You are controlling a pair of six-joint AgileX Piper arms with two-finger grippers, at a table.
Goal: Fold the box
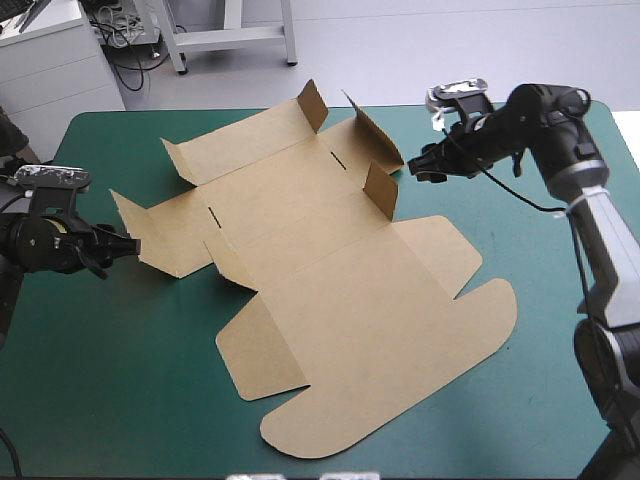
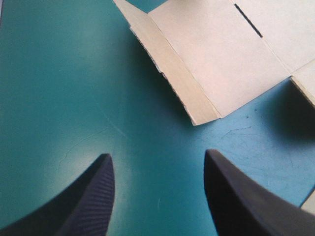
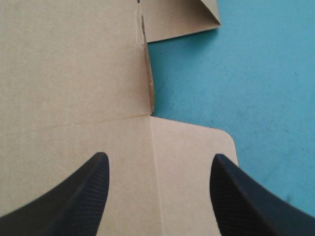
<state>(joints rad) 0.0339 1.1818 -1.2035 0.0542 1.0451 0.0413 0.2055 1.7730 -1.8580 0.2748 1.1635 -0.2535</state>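
Note:
I expect the whole box to swing round when I pull the raised flap, because that flap is joined to the flat brown box (image 1: 290, 220) along a crease (image 1: 377, 205).
The brown box (image 1: 330, 270) lies as a cut sheet across the middle of the table, mostly flat. Short flaps stand up at its far side (image 1: 314, 105) and beside its right end (image 1: 380, 188). My left gripper (image 1: 128, 245) is open just off the sheet's left flap; in the left wrist view that gripper (image 2: 157, 154) hovers over bare cover with the flap (image 2: 197, 64) ahead of it. My right gripper (image 1: 412, 168) is open at the sheet's far right, by the raised flap. In the right wrist view it (image 3: 160, 156) hangs over the board (image 3: 74, 73), with nothing between its fingers.
The teal-green cover (image 1: 120, 390) runs all round the sheet, widest at the front left and along the right side (image 1: 540, 330). The sheet's rounded lid flap (image 1: 400, 390) reaches close to the table's front edge.

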